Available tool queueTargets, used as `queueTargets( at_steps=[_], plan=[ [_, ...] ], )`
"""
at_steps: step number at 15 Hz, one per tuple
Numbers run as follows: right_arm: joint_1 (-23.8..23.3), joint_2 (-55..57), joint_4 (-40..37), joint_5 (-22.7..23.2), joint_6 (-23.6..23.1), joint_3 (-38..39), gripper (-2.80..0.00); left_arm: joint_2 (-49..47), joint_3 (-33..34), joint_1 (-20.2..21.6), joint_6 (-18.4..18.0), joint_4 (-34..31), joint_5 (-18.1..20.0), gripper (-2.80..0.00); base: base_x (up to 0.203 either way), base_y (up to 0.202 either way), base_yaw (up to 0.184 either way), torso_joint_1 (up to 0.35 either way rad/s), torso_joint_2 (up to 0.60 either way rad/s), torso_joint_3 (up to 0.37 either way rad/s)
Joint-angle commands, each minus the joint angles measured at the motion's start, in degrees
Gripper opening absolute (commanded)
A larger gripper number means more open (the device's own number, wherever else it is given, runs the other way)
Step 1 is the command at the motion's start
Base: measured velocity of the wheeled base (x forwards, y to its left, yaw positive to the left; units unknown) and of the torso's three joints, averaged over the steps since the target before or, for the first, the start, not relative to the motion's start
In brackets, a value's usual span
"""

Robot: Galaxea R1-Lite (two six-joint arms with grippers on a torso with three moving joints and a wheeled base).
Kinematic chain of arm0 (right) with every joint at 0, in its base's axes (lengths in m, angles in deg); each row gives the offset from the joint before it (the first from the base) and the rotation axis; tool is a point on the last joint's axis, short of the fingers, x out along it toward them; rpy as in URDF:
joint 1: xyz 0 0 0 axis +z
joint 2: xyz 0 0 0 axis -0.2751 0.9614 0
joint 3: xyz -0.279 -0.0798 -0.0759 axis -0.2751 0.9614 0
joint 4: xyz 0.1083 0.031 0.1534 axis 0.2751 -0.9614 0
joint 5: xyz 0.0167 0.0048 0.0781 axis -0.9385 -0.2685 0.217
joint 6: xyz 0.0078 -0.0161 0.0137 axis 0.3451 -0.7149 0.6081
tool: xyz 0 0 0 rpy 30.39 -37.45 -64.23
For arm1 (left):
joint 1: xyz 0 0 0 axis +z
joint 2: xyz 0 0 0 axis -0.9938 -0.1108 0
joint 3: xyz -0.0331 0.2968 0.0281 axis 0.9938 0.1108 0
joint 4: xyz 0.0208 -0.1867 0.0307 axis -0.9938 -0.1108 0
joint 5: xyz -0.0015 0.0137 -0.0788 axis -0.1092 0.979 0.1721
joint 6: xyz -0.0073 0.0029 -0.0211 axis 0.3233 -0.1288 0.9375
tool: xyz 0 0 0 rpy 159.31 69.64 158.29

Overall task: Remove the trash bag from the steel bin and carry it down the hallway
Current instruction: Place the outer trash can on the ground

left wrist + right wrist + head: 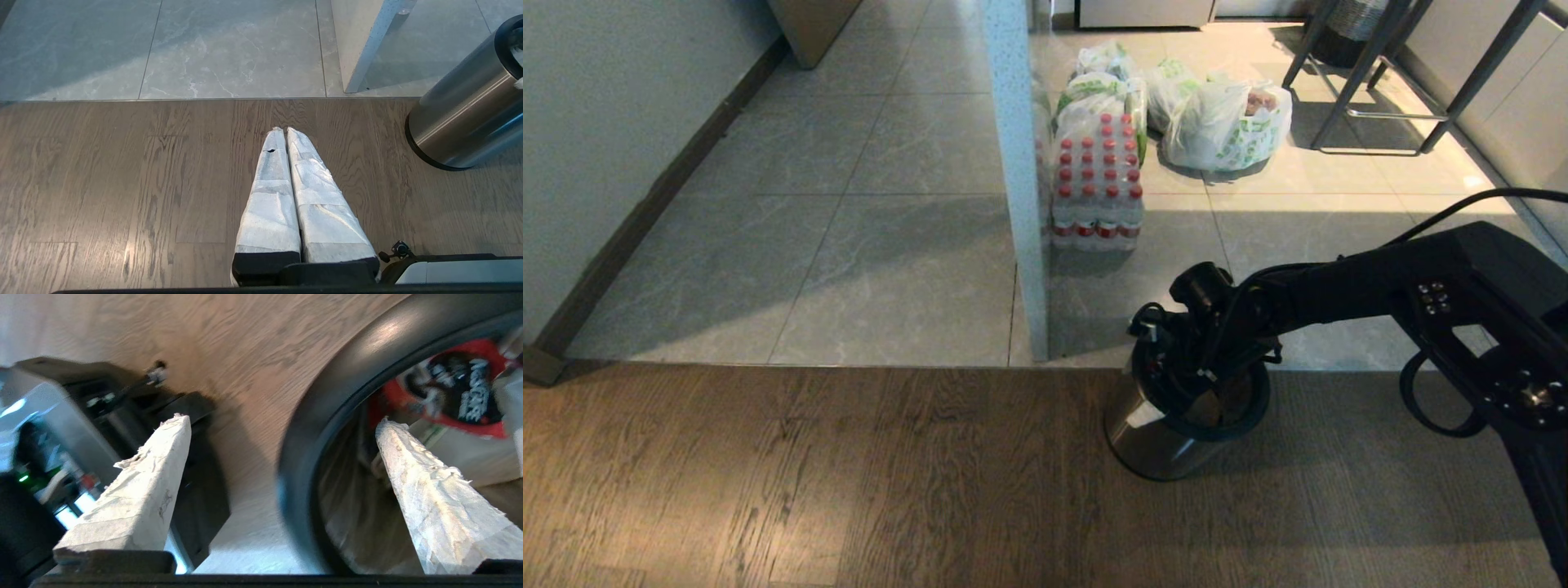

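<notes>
I expect the bin's steel shell (pixel 1161 439) to come off in one piece and leave the trash bag standing when I lift the bin's black rim, because the bag tucks (pixel 329 504) under the bin's rim.
The steel bin (pixel 1152 433), with a thick black ring (pixel 1245 418) round its rim, stands on the wood-plank floor at the edge of the tiles. Inside it lies the clear crinkly trash bag (pixel 351 486), showing a red-and-white wrapper (pixel 449 392). My right gripper (pixel 282 418) points down over the bin, open wide. Its jaws straddle the black rim (pixel 327 416), one finger inside the bin against the bag, the other outside. In the head view the right gripper (pixel 1196 377) is mostly hidden by its wrist. My left gripper (pixel 284 130) is shut, empty and parked low over the wood floor, left of the bin (pixel 461 122).
The tiled hallway (pixel 849 204) runs ahead, with a wall and dark baseboard (pixel 645 204) on its left. A white post (pixel 1021 163) stands just beyond the bin. Past it sit a pack of red-capped bottles (pixel 1097 188), white grocery bags (pixel 1225 122) and dark furniture legs (pixel 1372 82).
</notes>
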Motion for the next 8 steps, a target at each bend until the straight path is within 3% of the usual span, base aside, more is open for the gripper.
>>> queueTargets(
  at_steps=[1, 5, 6, 8],
  plan=[
    [0.1, 1.5, 0.9, -0.6, -0.2, 0.0, 0.0, 0.0, 0.1, 0.0, 0.0, 0.0, 0.0, -2.8, 0.0, 0.0, 0.0, 0.0, 0.0, 0.0],
    [0.1, 2.7, 3.4, -0.9, 0.0, -0.4, 0.0, 0.0, 0.0, 0.0, 0.0, 0.0, 0.0, -2.8, 0.0, 0.0, 0.0, 0.0, 0.0, 0.0],
    [0.1, 2.7, 3.8, -1.0, 0.0, -0.4, -2.8, 0.1, 0.0, 0.0, 0.0, 0.0, 0.0, -2.8, 0.0, 0.0, 0.0, 0.0, 0.0, 0.0],
    [0.1, 2.8, 3.9, -1.0, -0.1, -0.4, -2.8, 0.0, 0.1, 0.0, 0.0, 0.0, 0.0, -2.8, 0.0, 0.0, 0.0, 0.0, 0.0, 0.0]
  ],
)
